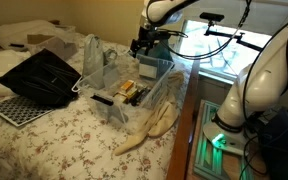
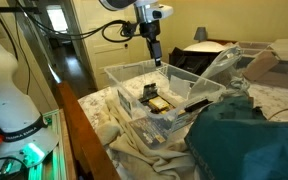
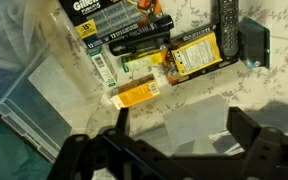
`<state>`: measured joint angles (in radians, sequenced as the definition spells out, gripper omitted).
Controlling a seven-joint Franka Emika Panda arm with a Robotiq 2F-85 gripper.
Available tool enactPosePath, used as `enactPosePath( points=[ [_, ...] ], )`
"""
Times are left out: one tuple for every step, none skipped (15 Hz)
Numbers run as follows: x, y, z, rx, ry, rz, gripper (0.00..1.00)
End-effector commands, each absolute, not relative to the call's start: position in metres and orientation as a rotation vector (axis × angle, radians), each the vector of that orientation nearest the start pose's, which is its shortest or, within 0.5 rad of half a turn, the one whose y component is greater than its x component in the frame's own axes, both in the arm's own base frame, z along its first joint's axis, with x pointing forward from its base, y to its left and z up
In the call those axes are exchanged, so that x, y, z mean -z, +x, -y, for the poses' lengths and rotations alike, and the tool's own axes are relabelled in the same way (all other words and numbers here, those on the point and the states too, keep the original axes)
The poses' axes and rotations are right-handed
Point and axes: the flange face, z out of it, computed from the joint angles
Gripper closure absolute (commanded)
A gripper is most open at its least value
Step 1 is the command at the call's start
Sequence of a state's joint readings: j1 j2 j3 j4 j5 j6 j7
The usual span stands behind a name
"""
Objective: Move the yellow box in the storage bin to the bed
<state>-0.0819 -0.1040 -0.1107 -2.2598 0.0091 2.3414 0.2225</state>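
Observation:
Next, I turn my gripper to straddle the box's narrow width before I lower it, because the yellow box's long side (image 3: pixel 136 93) runs nearly along the line of my gripper's fingers.
The storage bin (image 1: pixel 156 68) of clear plastic stands on the bed (image 1: pixel 74 140) and shows in both exterior views (image 2: pixel 134 68). In the wrist view the yellow box (image 3: pixel 137 94), a small yellow-orange carton, lies flat on the bin's floor among other packets. My gripper (image 3: pixel 184 125) is open and empty. It hangs above the bin, with its left finger just below the box in the picture. In the exterior views the gripper (image 1: pixel 141 46) (image 2: pixel 157 56) is over the bin's far part, above the rim. The bin's clear wall (image 3: pixel 24 90) runs along the left of the wrist view.
The bin also holds a larger yellow packet (image 3: pixel 199 55), a black remote (image 3: pixel 226 25), a razor-blade pack (image 3: pixel 104 15) and a black tube. A checkered board (image 1: pixel 14 108) and a black bag (image 1: pixel 39 75) lie on the bed. A teal bag (image 2: pixel 254 140) lies beside the bin.

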Motion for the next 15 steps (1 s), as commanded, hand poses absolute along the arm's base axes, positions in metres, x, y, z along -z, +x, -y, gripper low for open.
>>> enactPosePath(
  points=[
    [-0.415,0.532,0.107,0.307,-3.019,-0.757,0.0],
    [-0.416,0.521,0.104,0.294,-3.027,-0.704,0.0],
    [-0.414,0.524,0.105,0.289,-3.025,-0.718,0.0],
    [-0.412,0.526,0.106,0.287,-3.024,-0.725,0.0],
    [-0.412,0.527,0.107,0.288,-3.024,-0.729,0.0],
    [-0.413,0.528,0.107,0.29,-3.023,-0.73,0.0],
    [-0.413,0.528,0.107,0.29,-3.023,-0.731,0.0],
    [-0.413,0.528,0.107,0.29,-3.023,-0.732,0.0],
    [-0.413,0.528,0.107,0.29,-3.022,-0.732,0.0],
    [-0.413,0.528,0.107,0.29,-3.022,-0.733,0.0],
    [-0.413,0.528,0.107,0.29,-3.022,-0.733,0.0],
    [-0.413,0.532,0.109,0.295,-2.987,-0.808,0.0],
    [-0.413,0.534,0.11,0.3,-2.957,-0.868,0.0],
    [-0.412,0.537,0.112,0.301,-2.928,-0.95,0.0],
    [-0.412,0.539,0.112,0.293,-2.888,-1.021,0.0]
  ],
)
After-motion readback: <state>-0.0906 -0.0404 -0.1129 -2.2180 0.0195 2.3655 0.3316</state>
